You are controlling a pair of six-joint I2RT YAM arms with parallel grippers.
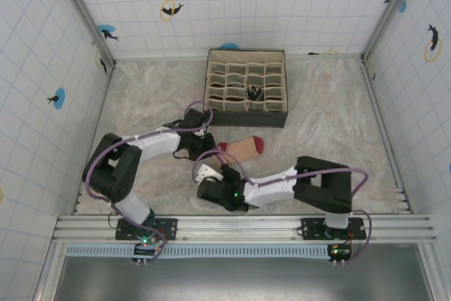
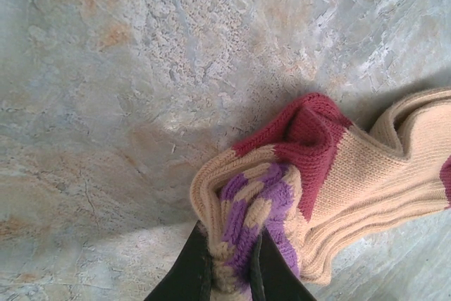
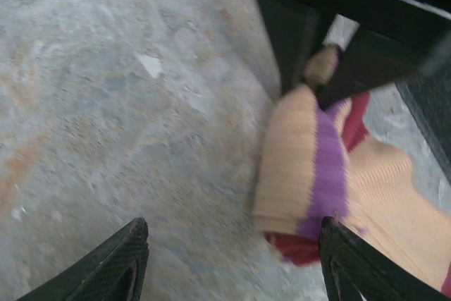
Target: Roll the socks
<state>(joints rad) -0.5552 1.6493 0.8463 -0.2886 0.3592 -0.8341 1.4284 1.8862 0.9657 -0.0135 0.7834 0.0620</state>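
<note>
Next, I turn the folded end (image 3: 290, 167) with my right gripper before my left gripper grabs both, because my left gripper is pinching only the purple-striped fabric beside the dark red patch (image 2: 313, 135).
The peach sock (image 1: 243, 148) lies on the table in front of the box, its dark red toe pointing right. My left gripper (image 2: 229, 242) is shut on its bunched end, pinching the purple-striped fabric (image 2: 257, 206) beside a dark red patch; in the top view this gripper (image 1: 210, 149) sits at the sock's left end. My right gripper (image 3: 232, 241) is open and low over the table, with the folded end of the sock (image 3: 299, 167) just ahead of its right finger (image 3: 345, 259) and nothing between the fingers. In the top view the right gripper (image 1: 209, 170) is close below the sock's left end.
A dark fabric organizer box (image 1: 246, 114) with many small cells stands behind the sock; a dark striped bundle (image 1: 254, 93) sits in one cell. Tiled walls enclose the table on three sides. Bare marbled surface (image 1: 141, 96) lies to the left and right.
</note>
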